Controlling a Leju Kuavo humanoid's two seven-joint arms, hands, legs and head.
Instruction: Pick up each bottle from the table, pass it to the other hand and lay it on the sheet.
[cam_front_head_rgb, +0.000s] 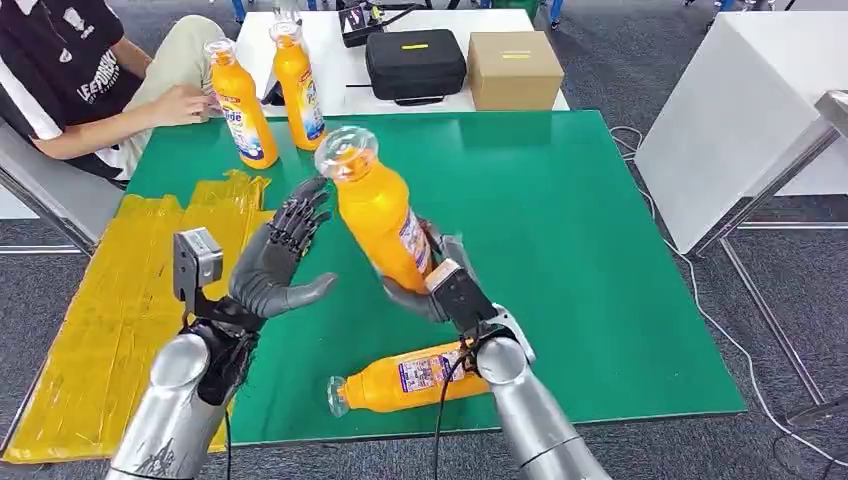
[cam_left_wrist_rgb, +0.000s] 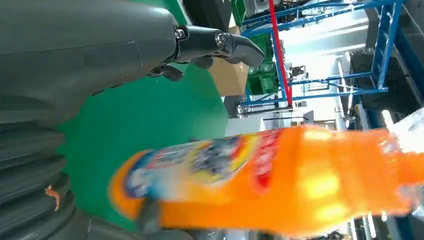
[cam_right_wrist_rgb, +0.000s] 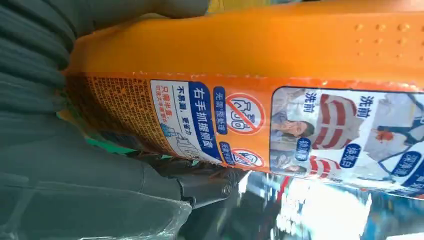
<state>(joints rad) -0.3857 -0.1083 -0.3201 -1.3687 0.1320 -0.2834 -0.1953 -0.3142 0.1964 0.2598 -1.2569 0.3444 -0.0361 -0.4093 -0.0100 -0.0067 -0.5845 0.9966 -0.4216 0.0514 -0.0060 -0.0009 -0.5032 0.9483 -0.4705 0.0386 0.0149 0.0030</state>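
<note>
I expect the held orange bottle (cam_front_head_rgb: 383, 222) to stay put instead of rolling when I lay it on the sheet, since another orange bottle (cam_front_head_rgb: 410, 379) rests on its side.
My right hand (cam_front_head_rgb: 432, 288) grips an orange bottle (cam_front_head_rgb: 378, 208) by its lower body and holds it above the green table, its clear cap tilted toward my left. The same bottle (cam_right_wrist_rgb: 260, 75) fills the right wrist view, label facing the camera, and appears blurred as the bottle (cam_left_wrist_rgb: 280, 182) in the left wrist view. My left hand (cam_front_head_rgb: 275, 262) is open, fingers spread, just left of the bottle and not touching it. Another orange bottle (cam_front_head_rgb: 410, 378) lies on its side near the front edge. Two more bottles (cam_front_head_rgb: 240, 105) (cam_front_head_rgb: 299, 85) stand upright at the far left. The yellow sheet (cam_front_head_rgb: 120, 310) lies at the table's left.
A person sits at the far left with a hand (cam_front_head_rgb: 180, 103) by the upright bottles. Behind the green table (cam_front_head_rgb: 580, 220) a white table carries a black case (cam_front_head_rgb: 415, 63) and a cardboard box (cam_front_head_rgb: 514, 68). Another white table (cam_front_head_rgb: 740, 110) stands to the right.
</note>
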